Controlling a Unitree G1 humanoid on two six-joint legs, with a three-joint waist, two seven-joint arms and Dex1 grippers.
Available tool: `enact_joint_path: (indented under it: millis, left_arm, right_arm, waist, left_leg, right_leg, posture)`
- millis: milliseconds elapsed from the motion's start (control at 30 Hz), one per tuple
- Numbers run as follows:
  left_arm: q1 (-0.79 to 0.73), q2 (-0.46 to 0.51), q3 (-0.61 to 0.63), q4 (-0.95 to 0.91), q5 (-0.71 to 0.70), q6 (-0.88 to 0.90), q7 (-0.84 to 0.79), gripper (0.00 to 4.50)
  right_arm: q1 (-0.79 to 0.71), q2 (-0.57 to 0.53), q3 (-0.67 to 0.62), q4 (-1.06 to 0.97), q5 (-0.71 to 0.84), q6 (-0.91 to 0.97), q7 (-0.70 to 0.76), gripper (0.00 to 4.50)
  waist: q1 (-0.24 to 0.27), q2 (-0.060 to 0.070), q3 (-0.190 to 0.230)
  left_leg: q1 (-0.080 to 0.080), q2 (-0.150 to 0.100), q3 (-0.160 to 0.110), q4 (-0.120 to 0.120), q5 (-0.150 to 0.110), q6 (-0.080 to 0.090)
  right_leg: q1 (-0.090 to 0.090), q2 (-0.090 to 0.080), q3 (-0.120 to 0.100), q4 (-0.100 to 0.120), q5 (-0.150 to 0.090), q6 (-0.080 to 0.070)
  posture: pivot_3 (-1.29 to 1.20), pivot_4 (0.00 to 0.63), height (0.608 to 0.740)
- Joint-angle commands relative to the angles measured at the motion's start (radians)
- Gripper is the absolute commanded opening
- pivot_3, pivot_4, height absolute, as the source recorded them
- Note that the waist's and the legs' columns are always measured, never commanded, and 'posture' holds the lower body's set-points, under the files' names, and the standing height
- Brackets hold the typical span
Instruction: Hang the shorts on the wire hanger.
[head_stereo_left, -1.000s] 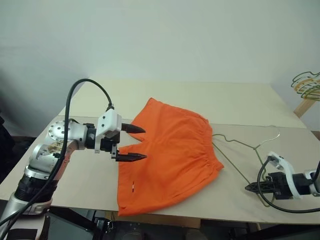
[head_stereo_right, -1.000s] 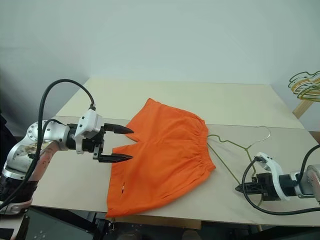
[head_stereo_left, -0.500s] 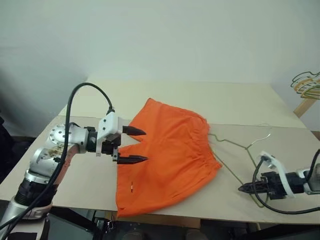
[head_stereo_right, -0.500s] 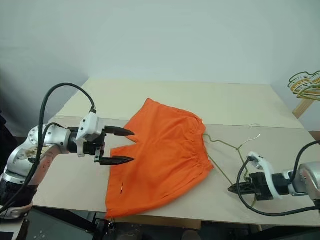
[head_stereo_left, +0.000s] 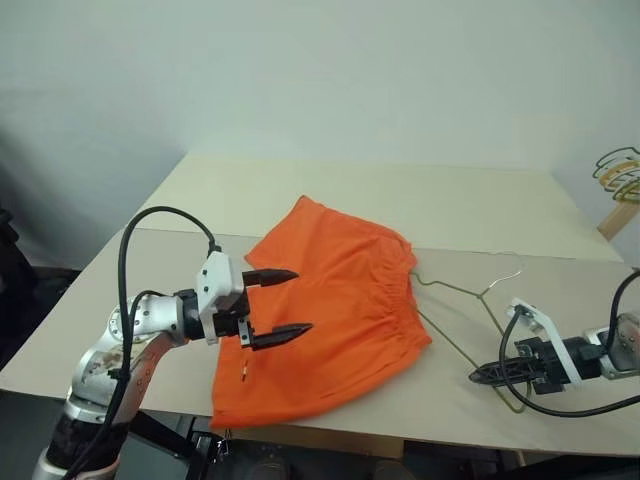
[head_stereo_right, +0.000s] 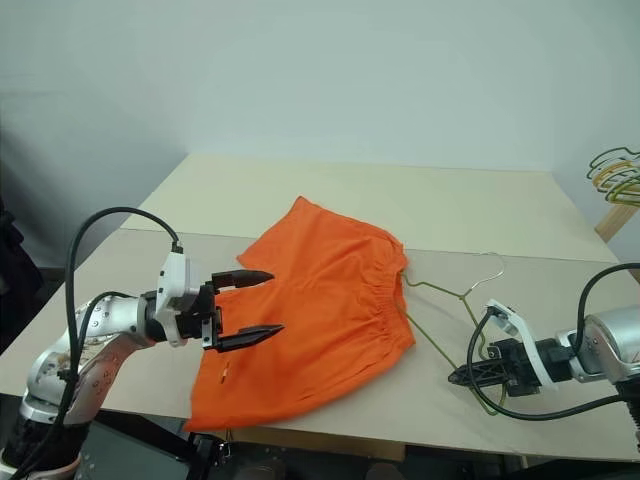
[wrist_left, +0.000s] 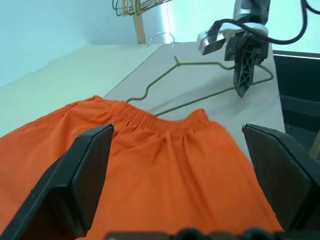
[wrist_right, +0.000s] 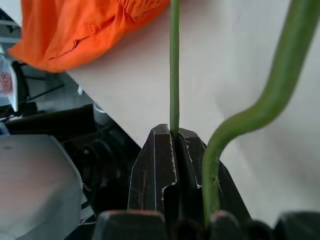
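The waistband of the orange shorts (head_stereo_left: 402, 262) is drawn together in puckers (head_stereo_left: 411, 308), so I expect it to open up toward the hanger when the robot lifts the waistband's far end.
The bright orange shorts (head_stereo_left: 345, 295) lie flat on the table, with the gathered waistband (wrist_left: 150, 119) toward the right. My left gripper (head_stereo_left: 300, 300) hovers open over the left leg edge of the shorts, pointing right, with nothing between its fingers. The thin olive-green wire hanger (head_stereo_left: 462, 292) lies on the table right of the shorts. Its hook (head_stereo_left: 512, 260) points away and its far left corner reaches the waistband. My right gripper (head_stereo_left: 478, 377) is shut on the hanger's lower wire (wrist_right: 174, 75) near the table's front edge.
A bunch of coloured hangers (head_stereo_left: 620, 168) hangs on a wooden stand at the far right. The beige table (head_stereo_left: 420, 195) stretches far behind the shorts, with a seam across it. The table's front edge runs just below the shorts and my right gripper.
The view has shifted. My left gripper has moved right and toward the front and sunk a little, still open over the shorts. My right gripper has slid the hanger left toward the waistband.
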Motion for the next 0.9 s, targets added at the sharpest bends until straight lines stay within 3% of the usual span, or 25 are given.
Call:
enact_joint_path:
  millis: [33, 300, 500, 600, 733, 833, 900]
  left_arm:
    - [-0.022, 0.019, 0.030, -0.065, -0.077, 0.051, 0.019, 4.48]
    - [-0.080, 0.074, 0.020, -0.050, -0.122, 0.065, -0.033, 4.48]
    - [-0.103, 0.065, 0.012, -0.034, -0.119, 0.064, -0.025, 4.48]
    - [-0.093, 0.077, 0.019, -0.047, -0.129, 0.070, -0.035, 4.48]
    - [-0.088, 0.077, 0.026, -0.050, -0.132, 0.077, -0.016, 4.48]
    - [-0.083, 0.080, 0.024, -0.055, -0.135, 0.075, -0.010, 4.48]
    - [-0.082, 0.082, 0.026, -0.060, -0.140, 0.078, -0.007, 4.48]
  right_arm:
    - [-0.089, 0.079, -0.007, 0.126, -0.031, 0.017, -0.043, 0.00]
    - [0.004, 0.050, 0.005, -0.018, 0.044, 0.040, 0.025, 0.00]
    - [-0.108, 0.251, -0.086, 0.158, 0.015, 0.118, -0.135, 0.00]
    - [-0.077, 0.281, -0.085, 0.097, 0.045, 0.122, -0.144, 0.00]
    - [-0.127, 0.386, -0.206, 0.243, 0.017, 0.124, -0.242, 0.00]
    - [-0.107, 0.408, -0.202, 0.173, 0.042, 0.123, -0.244, 0.00]
    - [-0.157, 0.454, -0.277, 0.301, 0.009, 0.113, -0.310, 0.00]
  waist:
    - [-0.002, 0.000, 0.000]
    - [0.011, 0.001, -0.001]
    - [-0.007, 0.000, -0.002]
    - [0.001, 0.000, -0.002]
    - [0.003, -0.001, -0.002]
    - [0.004, -0.001, -0.002]
    - [0.003, -0.001, -0.002]
  left_leg:
    - [0.000, 0.000, 0.000, 0.000, 0.000, 0.000]
    - [-0.003, 0.000, -0.002, -0.001, 0.003, -0.006]
    - [0.000, 0.001, -0.001, -0.001, 0.001, -0.002]
    - [0.000, 0.001, -0.002, -0.003, 0.002, -0.004]
    - [-0.002, 0.000, -0.002, -0.002, 0.004, -0.008]
    - [-0.003, 0.000, -0.002, -0.002, 0.004, -0.008]
    - [-0.003, 0.000, -0.002, -0.002, 0.004, -0.008]
  right_leg:
    - [0.000, 0.000, 0.000, 0.000, 0.000, 0.000]
    - [-0.002, 0.000, -0.003, 0.000, 0.000, -0.001]
    - [0.003, 0.004, -0.002, -0.006, 0.003, -0.002]
    - [0.002, 0.005, -0.003, -0.005, 0.003, -0.003]
    - [0.002, 0.005, -0.003, -0.008, 0.003, -0.002]
    - [0.001, 0.004, -0.003, -0.008, 0.004, -0.001]
    - [0.001, 0.005, -0.003, -0.008, 0.004, -0.001]
  posture:
    - [0.03, 0.000, 0.740]
    - [0.02, 0.000, 0.740]
    - [0.02, 0.000, 0.740]
    - [0.04, 0.000, 0.740]
    - [0.05, 0.000, 0.740]
    - [0.05, 0.000, 0.740]
    - [0.05, 0.000, 0.740]
